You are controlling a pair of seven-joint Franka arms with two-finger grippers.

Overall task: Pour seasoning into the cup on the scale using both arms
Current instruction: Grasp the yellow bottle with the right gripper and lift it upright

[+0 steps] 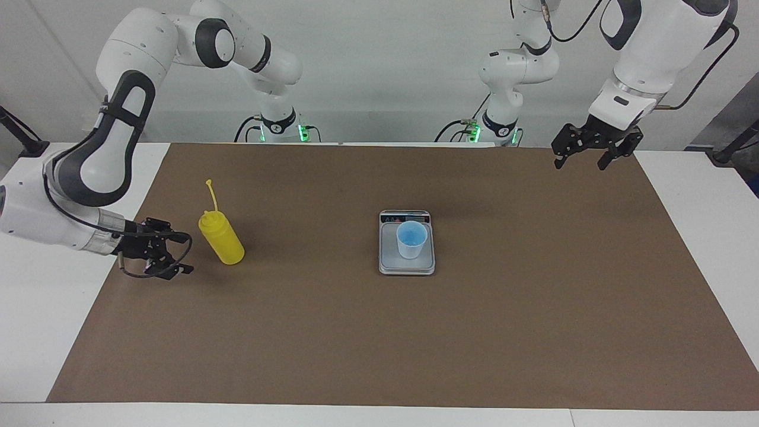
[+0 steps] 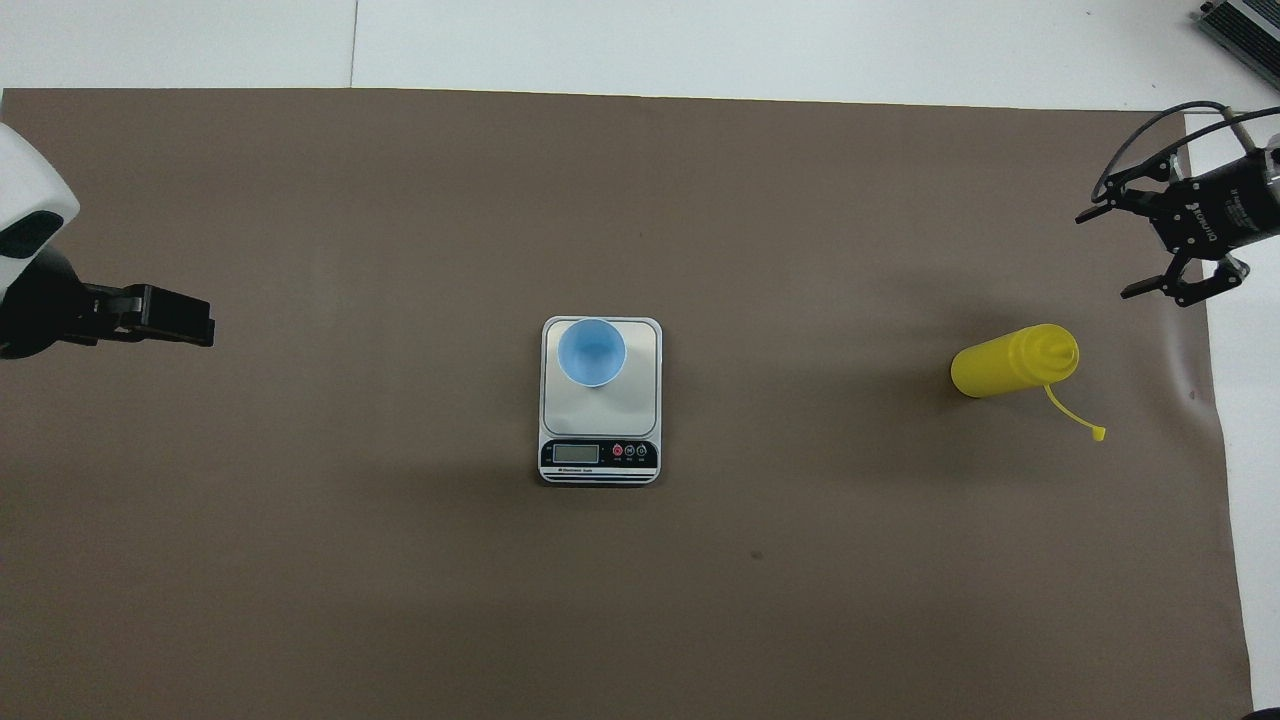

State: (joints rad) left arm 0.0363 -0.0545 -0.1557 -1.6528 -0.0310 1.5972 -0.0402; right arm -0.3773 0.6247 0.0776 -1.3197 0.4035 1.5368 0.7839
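The cap [image 2: 1099, 433] is held out sideways by a thin curved strap [image 2: 1064, 409], so I expect the cap to come along, clear of the nozzle, when I lift the bottle.
The seasoning, a yellow squeeze bottle [image 1: 222, 240] [image 2: 1010, 362], stands upright on the brown mat toward the right arm's end, its tethered cap hanging off the nozzle. My right gripper [image 1: 185, 254] [image 2: 1105, 253] is low beside the bottle, open, its fingers pointing at the bottle with a small gap left. The light blue cup [image 1: 411, 239] [image 2: 592, 352] stands on the silver scale [image 1: 388, 261] [image 2: 600, 455] at the middle of the mat. My left gripper [image 1: 580, 165] [image 2: 205, 322] hangs open and holds nothing over the mat at the left arm's end.
A brown mat [image 1: 379, 332] covers most of the white table [image 1: 711, 196]. White strips of table show at both ends and along the edge farthest from the robots. The scale's display strip faces the robots.
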